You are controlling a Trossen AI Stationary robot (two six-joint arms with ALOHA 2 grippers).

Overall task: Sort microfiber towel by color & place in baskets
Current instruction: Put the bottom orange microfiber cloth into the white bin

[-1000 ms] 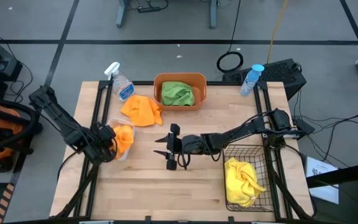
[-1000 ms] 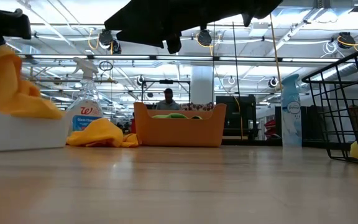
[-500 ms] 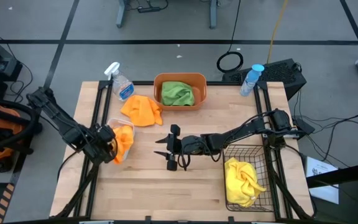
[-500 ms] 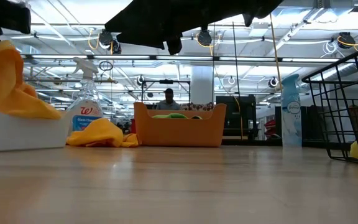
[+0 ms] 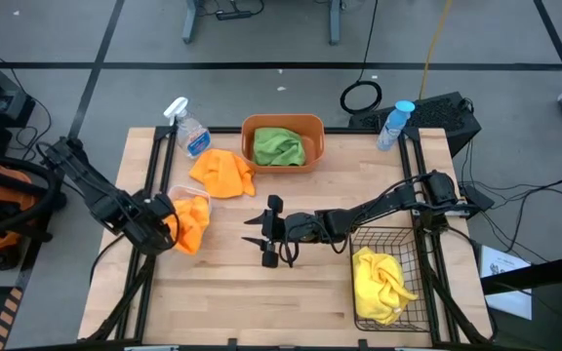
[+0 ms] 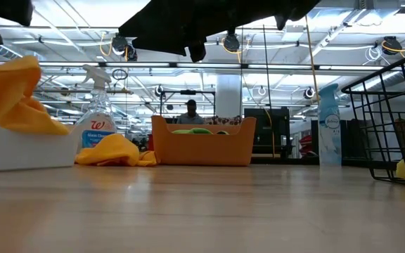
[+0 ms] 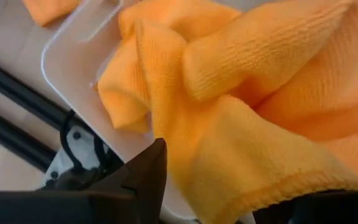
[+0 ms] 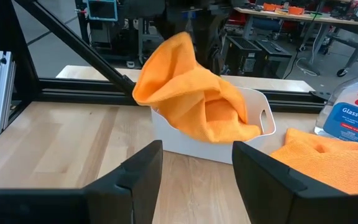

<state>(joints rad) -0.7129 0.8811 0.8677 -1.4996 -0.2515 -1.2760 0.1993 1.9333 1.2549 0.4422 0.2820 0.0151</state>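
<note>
My left gripper should come over the orange towel's raised fold (image 6: pixel 13 77) and tuck it down inside the white bin (image 5: pixel 189 216), because the towel's fold sticks up well above the white bin's rim.
An orange towel (image 8: pixel 194 99) lies heaped in the white bin (image 8: pixel 185 146) at the table's left, one fold standing up above the rim. My left gripper (image 5: pixel 167 224) hangs over it pointing down, open, its fingers either side of the towel's hemmed edge (image 7: pixel 260 186). My right gripper (image 5: pixel 252 231) hovers open over the table's middle, level, facing the bin, with nothing in it. A second orange towel (image 5: pixel 222 173) lies on the table. The orange tub (image 5: pixel 310 125) holds a green towel (image 5: pixel 279 146). A yellow towel (image 5: pixel 382 278) lies in the black wire basket (image 5: pixel 379 239). My left gripper stands open over the towel's raised fold (image 8: pixel 178 46), coming from above. In the wrist view the hemmed edge runs close along the finger (image 7: pixel 145 177). Whether the cloth still touches or clings to a finger I cannot tell; the rest of the towel lies in the bin.
A clear spray bottle (image 5: pixel 189 130) stands at the far left and a blue one (image 5: pixel 394 124) at the far right. Bare wood lies along the near half of the table (image 5: pixel 261 302). A person shows far off in the room beyond the table (image 6: pixel 190 112).
My left gripper has risen over the white bin. The orange towel's upper fold stands higher now than a second ago, while its bulk has stayed in the bin.
</note>
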